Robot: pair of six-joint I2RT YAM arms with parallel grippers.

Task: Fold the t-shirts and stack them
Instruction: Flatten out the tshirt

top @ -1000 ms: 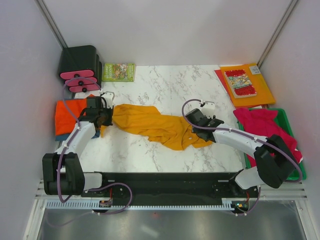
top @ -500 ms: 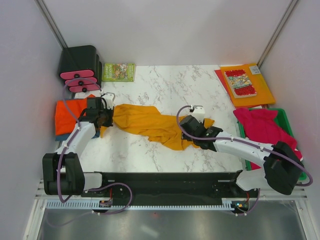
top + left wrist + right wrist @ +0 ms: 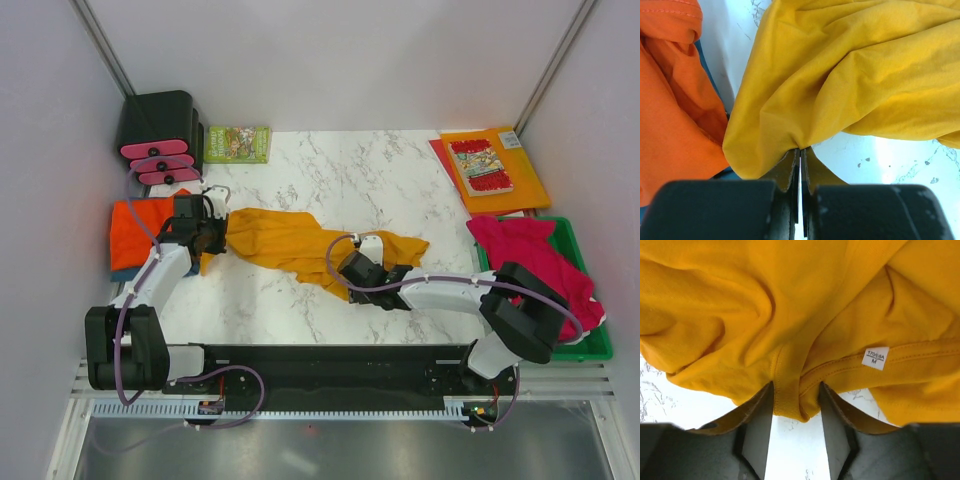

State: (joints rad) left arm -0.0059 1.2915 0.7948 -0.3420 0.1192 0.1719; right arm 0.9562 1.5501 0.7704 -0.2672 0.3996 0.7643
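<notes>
The mustard t-shirt lies crumpled [image 3: 290, 243] between my grippers, so my right gripper needs to raise the ribbed collar [image 3: 788, 396], pull the cloth tight and put it down flat before folding.
A mustard t-shirt [image 3: 290, 245] lies stretched out and crumpled across the marble table. My left gripper [image 3: 212, 238] is shut on its left end; in the left wrist view the jaws [image 3: 800, 149] pinch a fold of the yellow cloth [image 3: 850, 75]. My right gripper [image 3: 352, 268] is at the shirt's near edge, open, with the ribbed collar [image 3: 790, 400] between its fingers and the size label [image 3: 875, 358] beside them. A red-orange t-shirt [image 3: 135, 230] lies on a blue one [image 3: 120, 272] at the left edge.
Crimson-pink shirts [image 3: 530, 255] are heaped in a green bin [image 3: 590, 350] at the right. An orange folder [image 3: 525, 180] with a comic book [image 3: 480, 165] lies at the back right. A green book [image 3: 237, 143] and a small black chest of drawers are at the back left.
My right gripper has slid left along the shirt's near edge, from its right end to the collar, and its jaws have narrowed slightly. The left arm has stayed put.
</notes>
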